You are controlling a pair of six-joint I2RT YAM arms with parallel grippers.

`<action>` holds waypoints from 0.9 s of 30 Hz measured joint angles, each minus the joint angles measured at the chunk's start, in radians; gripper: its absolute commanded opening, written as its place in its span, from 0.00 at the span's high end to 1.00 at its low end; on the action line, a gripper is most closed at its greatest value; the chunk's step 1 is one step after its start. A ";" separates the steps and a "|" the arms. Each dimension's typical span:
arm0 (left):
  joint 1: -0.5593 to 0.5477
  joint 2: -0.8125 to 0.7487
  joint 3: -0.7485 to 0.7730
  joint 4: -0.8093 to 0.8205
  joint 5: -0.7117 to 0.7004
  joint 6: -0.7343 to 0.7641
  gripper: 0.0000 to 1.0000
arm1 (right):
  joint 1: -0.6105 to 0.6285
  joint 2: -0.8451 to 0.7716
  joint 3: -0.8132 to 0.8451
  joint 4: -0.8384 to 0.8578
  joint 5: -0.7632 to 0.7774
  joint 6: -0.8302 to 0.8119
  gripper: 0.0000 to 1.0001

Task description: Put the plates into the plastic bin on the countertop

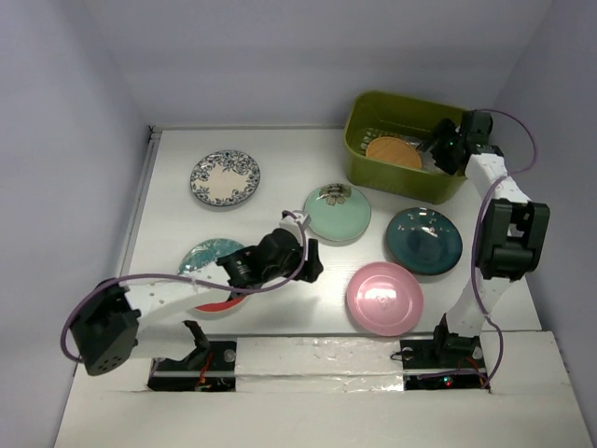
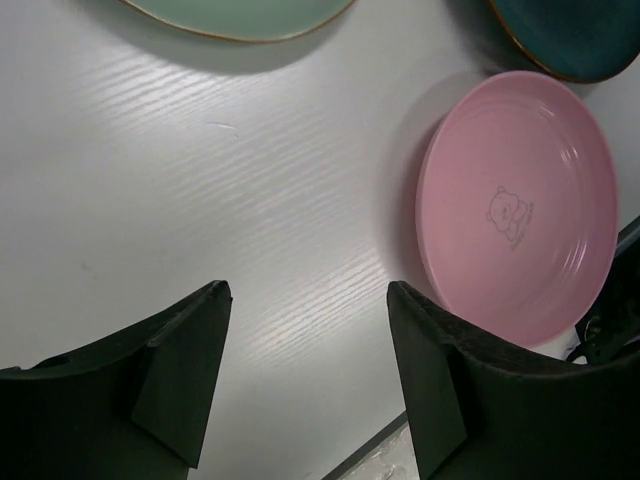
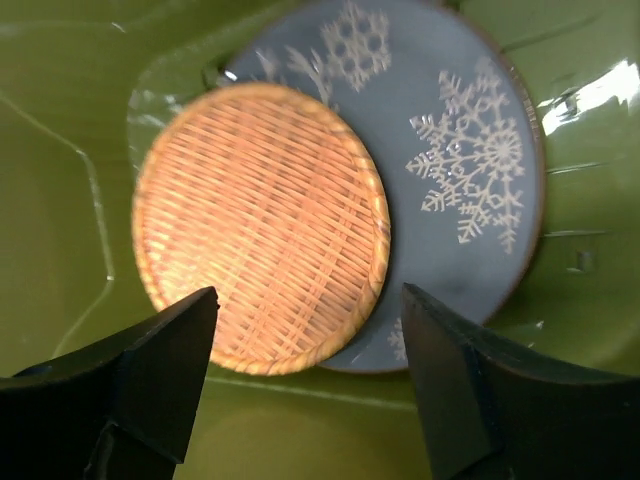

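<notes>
The orange woven plate and grey patterned plate are already spread over the bottom of the bin, so the pink plate will overlap them when I put it down inside.
The olive-green bin stands at the back right. In it the orange woven plate lies partly on the grey patterned plate. My right gripper hangs open and empty over them, inside the bin. On the white countertop lie the white floral-rim plate, the mint green plate, the dark teal plate, the pink plate and the red-and-teal plate, partly under my left arm. My left gripper is open and empty above bare table, left of the pink plate.
Pale lilac walls close in the table on three sides. A raised strip with the arm bases runs along the near edge. The right arm's upright link stands beside the dark teal plate.
</notes>
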 measured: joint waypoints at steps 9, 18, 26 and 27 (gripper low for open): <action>-0.074 0.245 0.002 0.165 0.080 -0.015 0.38 | 0.000 -0.418 -0.216 0.127 0.065 0.028 0.49; -0.116 0.389 0.081 0.246 0.134 -0.016 0.41 | 0.127 -0.758 -0.673 0.366 0.004 0.110 0.89; -0.138 0.529 0.139 0.298 0.168 -0.013 0.68 | 0.271 -0.876 -0.924 0.369 -0.024 0.136 0.74; -0.139 0.549 0.148 0.298 0.169 -0.012 0.89 | 0.271 -0.898 -0.939 0.368 -0.023 0.136 0.72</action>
